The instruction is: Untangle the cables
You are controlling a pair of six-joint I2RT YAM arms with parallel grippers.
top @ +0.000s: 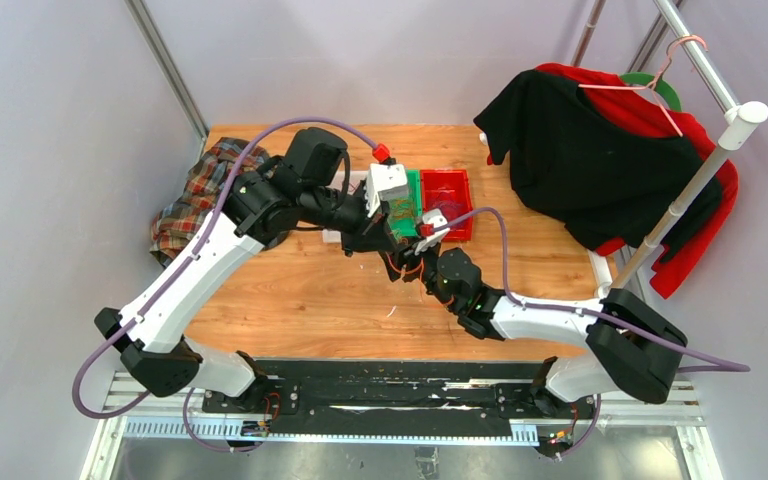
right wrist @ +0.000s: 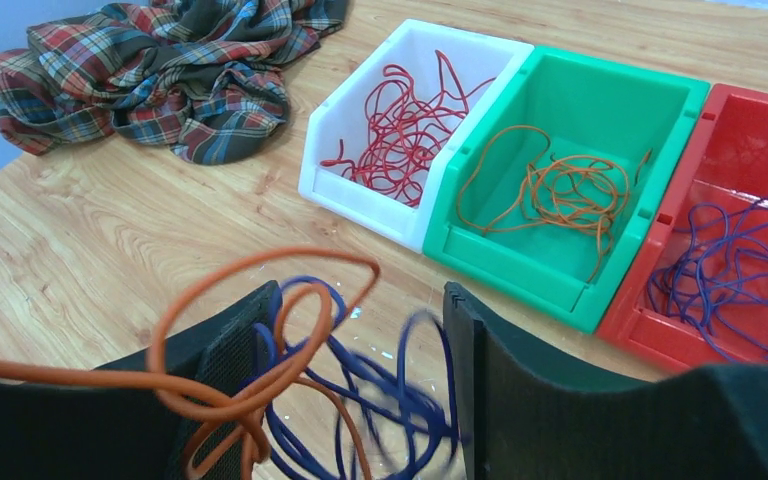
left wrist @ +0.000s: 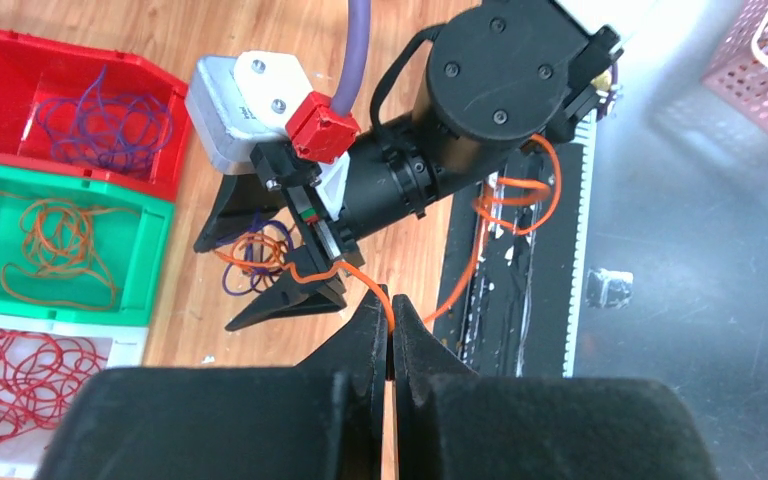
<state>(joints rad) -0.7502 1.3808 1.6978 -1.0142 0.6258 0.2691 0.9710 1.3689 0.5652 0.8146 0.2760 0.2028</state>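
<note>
I should back my right gripper out before my left gripper lifts the orange cable (left wrist: 315, 274) to the green bin (top: 406, 205), because the cable lies across my right gripper's fingers.
My left gripper (left wrist: 390, 300) is shut on an orange cable (left wrist: 358, 273), pinched at its fingertips. That cable runs loosely to a small tangle of orange and purple cables (left wrist: 253, 255) in the air above the wood. My right gripper (right wrist: 360, 295) stands open around the tangle. Loops of purple cable (right wrist: 380, 390) and orange cable (right wrist: 215, 400) lie between its two black fingers, and the orange loops rise over the left finger. Sorted cables lie in three bins: red ones in the white bin (right wrist: 360, 192), orange in the green bin (right wrist: 485, 255), purple in the red bin (right wrist: 650, 322).
A crumpled plaid cloth (top: 195, 195) lies at the table's far left. Black and red garments hang on a rack (top: 600, 160) at the far right. The three bins stand side by side just beyond both grippers. A black rail (top: 390, 385) runs along the near edge.
</note>
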